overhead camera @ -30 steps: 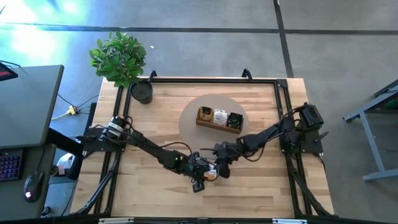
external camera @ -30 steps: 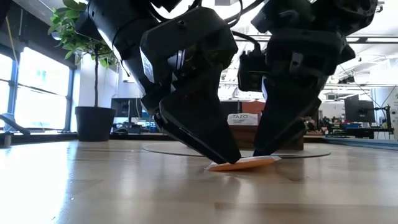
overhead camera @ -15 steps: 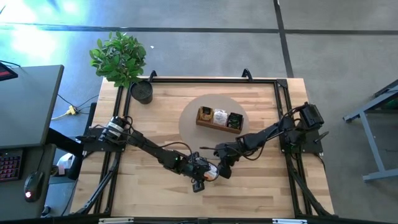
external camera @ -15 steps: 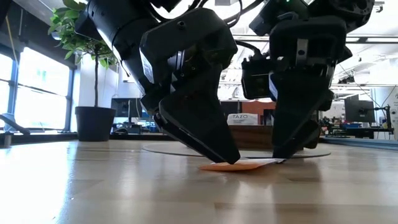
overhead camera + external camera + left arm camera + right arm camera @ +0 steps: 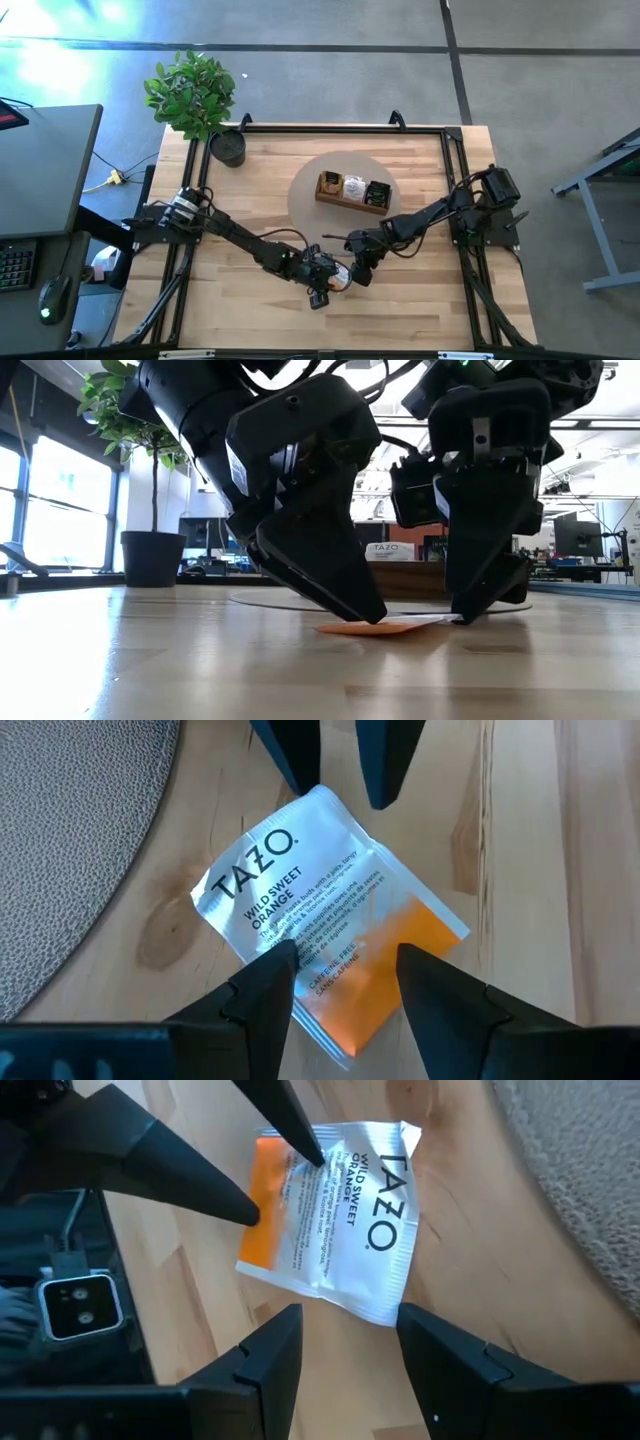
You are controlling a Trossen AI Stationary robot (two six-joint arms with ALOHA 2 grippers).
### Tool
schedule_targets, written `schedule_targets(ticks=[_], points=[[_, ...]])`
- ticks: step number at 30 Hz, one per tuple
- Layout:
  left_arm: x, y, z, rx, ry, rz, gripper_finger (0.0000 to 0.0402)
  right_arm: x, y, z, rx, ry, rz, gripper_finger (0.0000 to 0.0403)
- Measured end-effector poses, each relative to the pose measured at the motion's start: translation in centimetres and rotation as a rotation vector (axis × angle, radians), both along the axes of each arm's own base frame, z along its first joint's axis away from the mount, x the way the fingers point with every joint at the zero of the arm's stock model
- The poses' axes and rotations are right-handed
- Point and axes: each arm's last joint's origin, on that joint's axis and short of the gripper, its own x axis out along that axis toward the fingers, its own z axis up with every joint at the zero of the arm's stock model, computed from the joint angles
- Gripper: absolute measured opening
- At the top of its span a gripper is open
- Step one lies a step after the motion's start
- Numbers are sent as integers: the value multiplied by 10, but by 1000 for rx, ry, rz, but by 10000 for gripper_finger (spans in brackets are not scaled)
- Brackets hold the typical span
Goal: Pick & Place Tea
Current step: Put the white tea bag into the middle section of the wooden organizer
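Observation:
The packet's orange half (image 5: 345, 628) is braced by my left gripper, so my right gripper should keep pushing at the packet's white corner (image 5: 382, 1306) until that corner comes up between its fingers.
One white-and-orange tea packet (image 5: 325, 910) lies flat on the wood near the table's near edge, between my two grippers. My left gripper (image 5: 345, 965) is open and slants down over the packet's orange end. My right gripper (image 5: 350, 1330) is open and slants down from the opposite side. Its fingers stand on either side of the packet's white corner (image 5: 322, 798). In the high view the packet (image 5: 341, 277) shows only as a small spot between the two grippers. My left gripper stands with its two spread fingertips (image 5: 250, 1212) on the packet's orange half (image 5: 390, 945), coming from above at a slant. The packet lies flat on the table under them. My right gripper's fingertips reach the table at the white end (image 5: 445, 620); I cannot tell whether they touch the packet.
A long wooden tray (image 5: 352, 193) with tea packets in its compartments stands on a round grey mat (image 5: 305, 200) at the table's middle, beyond the grippers. A potted plant (image 5: 228, 147) stands at the far left corner. Bare wood lies to the near left and near right.
My right gripper has rolled about its own pointing line while moving a little sideways, and still stands open. The packet has turned and slid a little on the wood, and the packet now lies flat.

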Motion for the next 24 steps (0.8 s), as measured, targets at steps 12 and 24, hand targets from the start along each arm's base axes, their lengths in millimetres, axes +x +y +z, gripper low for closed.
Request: schedule_targets(ticks=[12,24], points=[[2,0,1,5,-36,19,179,7,1,4,2,-78,-107,165],[3,0,1,5,-40,18,179,9,-1,5,-67,-127,-106,156]])
